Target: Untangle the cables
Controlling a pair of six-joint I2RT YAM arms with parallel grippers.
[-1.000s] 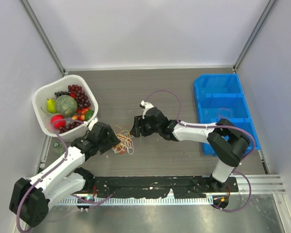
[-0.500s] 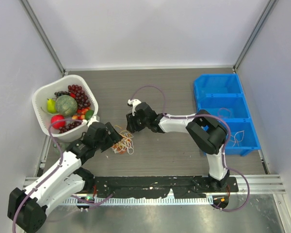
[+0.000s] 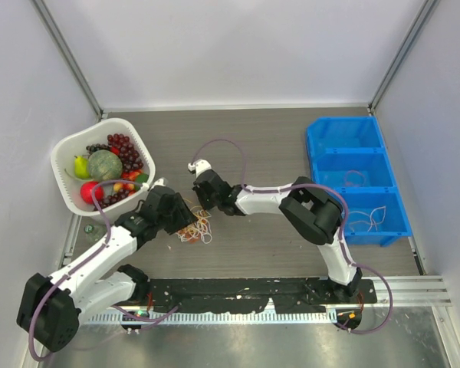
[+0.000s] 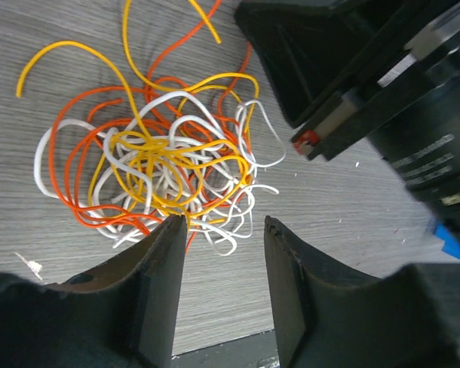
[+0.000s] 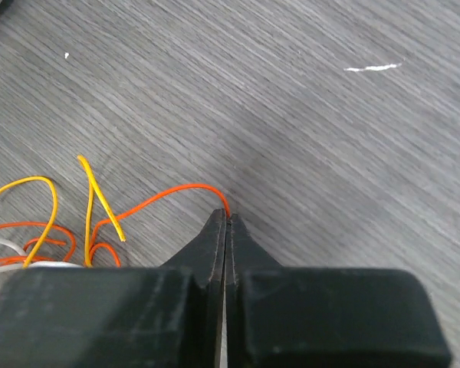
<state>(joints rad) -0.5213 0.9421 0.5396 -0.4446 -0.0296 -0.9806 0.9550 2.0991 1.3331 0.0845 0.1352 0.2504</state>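
The orange cable in my right gripper twists into the loose heap point(image 4: 155, 88), so next I steady the tangled cords point(image 4: 176, 161) with my left gripper while my right one pulls.
The cables point(image 3: 196, 227) lie as one tangled heap of thin orange, yellow and white cords point(image 4: 161, 165) on the grey table between the two arms. My right gripper point(image 5: 227, 217) is shut on the end of an orange cable point(image 5: 161, 195) that arcs out of the heap; in the top view the right gripper point(image 3: 202, 202) sits at the heap's upper edge. My left gripper point(image 4: 224, 222) stands open at the heap's near edge, its left fingertip point(image 4: 174, 230) above the outer white loops, with nothing between the jaws. From above, the left gripper point(image 3: 182, 219) is just left of the heap.
A white basket point(image 3: 67, 153) of fruit stands at the left, close behind the left arm. A blue divided bin point(image 3: 322, 146) at the right holds a few loose cords point(image 3: 368, 218). The right gripper's body point(image 4: 345, 69) looms over the heap in the left wrist view.
The right arm has swung left to the heap and its jaws have shut on the orange cable's end. The left gripper has narrowed its jaws and edged closer to the heap.
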